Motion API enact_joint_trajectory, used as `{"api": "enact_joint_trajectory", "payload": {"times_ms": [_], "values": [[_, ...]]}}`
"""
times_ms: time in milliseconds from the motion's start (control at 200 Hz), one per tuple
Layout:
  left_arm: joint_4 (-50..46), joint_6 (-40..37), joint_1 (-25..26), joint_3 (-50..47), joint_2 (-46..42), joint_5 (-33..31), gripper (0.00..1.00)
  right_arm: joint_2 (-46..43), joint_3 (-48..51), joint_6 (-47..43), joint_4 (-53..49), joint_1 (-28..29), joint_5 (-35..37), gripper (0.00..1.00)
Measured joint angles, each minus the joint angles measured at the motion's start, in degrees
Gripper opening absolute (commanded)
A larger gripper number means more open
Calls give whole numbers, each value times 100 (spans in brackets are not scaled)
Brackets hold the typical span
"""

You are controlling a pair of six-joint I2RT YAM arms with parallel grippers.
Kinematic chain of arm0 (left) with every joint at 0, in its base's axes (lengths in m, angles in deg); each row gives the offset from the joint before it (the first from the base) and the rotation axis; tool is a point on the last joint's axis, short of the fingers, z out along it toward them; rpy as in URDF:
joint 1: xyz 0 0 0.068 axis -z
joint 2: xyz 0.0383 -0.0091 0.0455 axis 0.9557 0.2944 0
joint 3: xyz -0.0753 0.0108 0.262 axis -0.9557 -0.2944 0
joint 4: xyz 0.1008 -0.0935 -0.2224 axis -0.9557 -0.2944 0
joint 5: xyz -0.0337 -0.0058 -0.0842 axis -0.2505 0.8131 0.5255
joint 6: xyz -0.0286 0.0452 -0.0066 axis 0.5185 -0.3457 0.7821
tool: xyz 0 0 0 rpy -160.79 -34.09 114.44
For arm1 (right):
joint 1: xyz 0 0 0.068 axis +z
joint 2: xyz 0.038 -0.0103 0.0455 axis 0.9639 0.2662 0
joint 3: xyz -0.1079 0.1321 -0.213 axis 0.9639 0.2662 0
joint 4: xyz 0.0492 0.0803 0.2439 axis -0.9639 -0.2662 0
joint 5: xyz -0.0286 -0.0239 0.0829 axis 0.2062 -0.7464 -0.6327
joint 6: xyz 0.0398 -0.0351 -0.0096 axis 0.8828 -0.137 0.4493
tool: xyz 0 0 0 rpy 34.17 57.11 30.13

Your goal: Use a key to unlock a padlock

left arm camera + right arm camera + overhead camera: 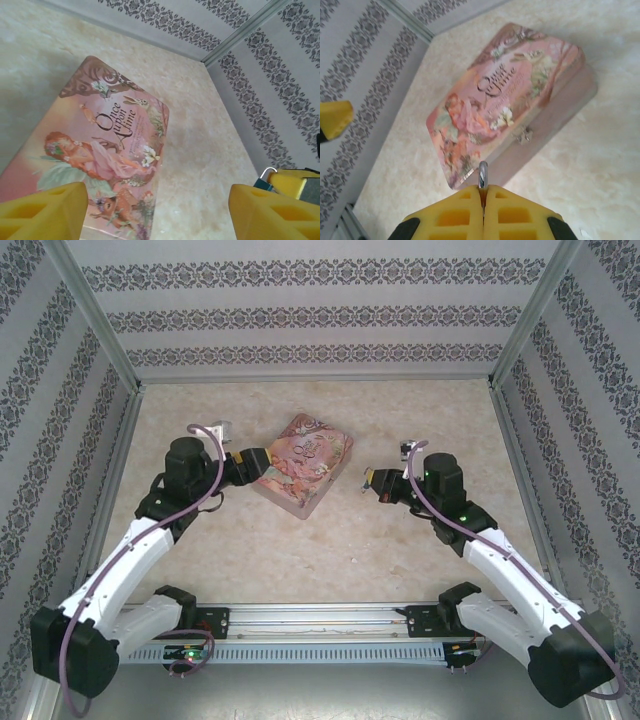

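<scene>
The padlock is free of the tin's clasp [524, 135], so my right gripper keeps moving toward the clear tabletop [359, 556] near the arm bases and lets go of the padlock there.
My right gripper [482, 194] is shut on the tiny padlock. Only the padlock's thin silver shackle [482, 175] sticks out between the yellow pads. In the left wrist view the padlock [262, 183] shows a bit of teal body and a silver loop against the right gripper's yellow finger [290, 182]. Seen from above, the right gripper [370, 480] hovers just right of the pink illustrated tin [305, 465]. My left gripper [159, 202] is open with nothing between its fingers. It hangs over the tin's left corner [255, 462].
The pink tin [505, 95] lies closed, its small metal clasp [524, 134] on the side facing the right arm. Patterned walls [320, 315] enclose the table on three sides. Bare tabletop [330, 560] lies between the tin and the arm bases.
</scene>
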Motion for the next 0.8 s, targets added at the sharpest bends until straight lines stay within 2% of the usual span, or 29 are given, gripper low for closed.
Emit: {"api": "enact_joint_trajectory", "payload": {"times_ms": [240,460,645,799], "values": [[-549,-1233,0,-157,-538,-120,87,2,-81,-393,-1023,382,0,0],[-710,-2352,0,-494,-1158,-396,100,87,61,-520,-1318,697,-48,0],[-713,-2785,0,-1178,-1263,-476,100,227,496,-522,-1436,892,-107,0],[-693,-3010,0,-1279,-1161,-463,99,334,730,-496,-1488,973,-109,0]]}}
